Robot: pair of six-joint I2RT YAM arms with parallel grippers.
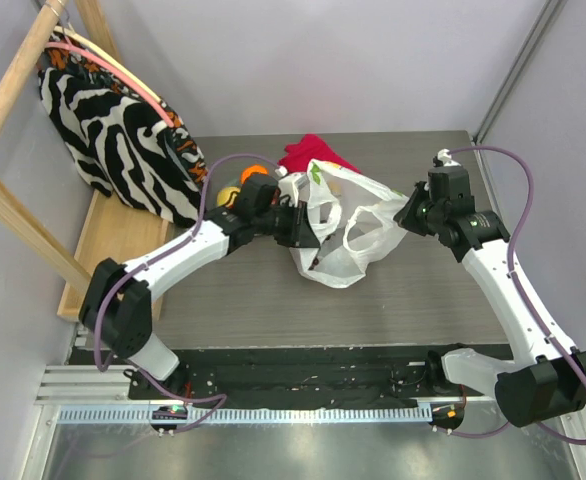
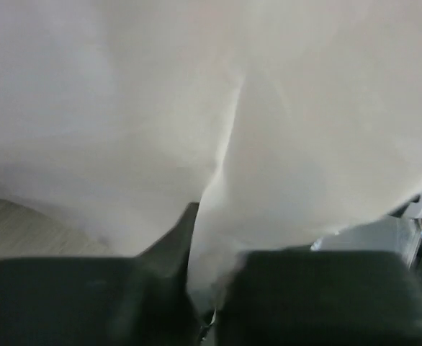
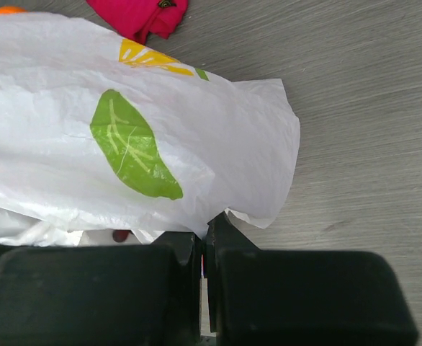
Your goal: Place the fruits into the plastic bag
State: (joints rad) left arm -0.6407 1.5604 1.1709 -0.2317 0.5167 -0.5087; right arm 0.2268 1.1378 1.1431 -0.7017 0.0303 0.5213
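Observation:
The bag's opening (image 1: 345,226) sags narrow, its loops close to my left gripper, so next my right gripper pulls the bag's edge (image 1: 395,204) away to spread the opening.
The white plastic bag (image 1: 338,225) with lemon and leaf prints lies crumpled at mid-table, its handle loops up. My left gripper (image 1: 303,226) is shut on the bag's left side; white film (image 2: 218,108) fills the left wrist view and runs down between the fingers (image 2: 160,252). My right gripper (image 1: 406,214) is shut on the bag's right edge (image 3: 218,166). An orange (image 1: 254,174) and a yellow fruit (image 1: 229,196) sit behind the left gripper, outside the bag. Dark red grapes (image 3: 121,235) show inside the bag. The other fruits are hidden.
A crimson cloth (image 1: 318,152) lies behind the bag and shows in the right wrist view (image 3: 142,14). A zebra-striped garment (image 1: 113,130) hangs from a wooden frame (image 1: 13,80) at the far left. Grey walls close the back and right sides.

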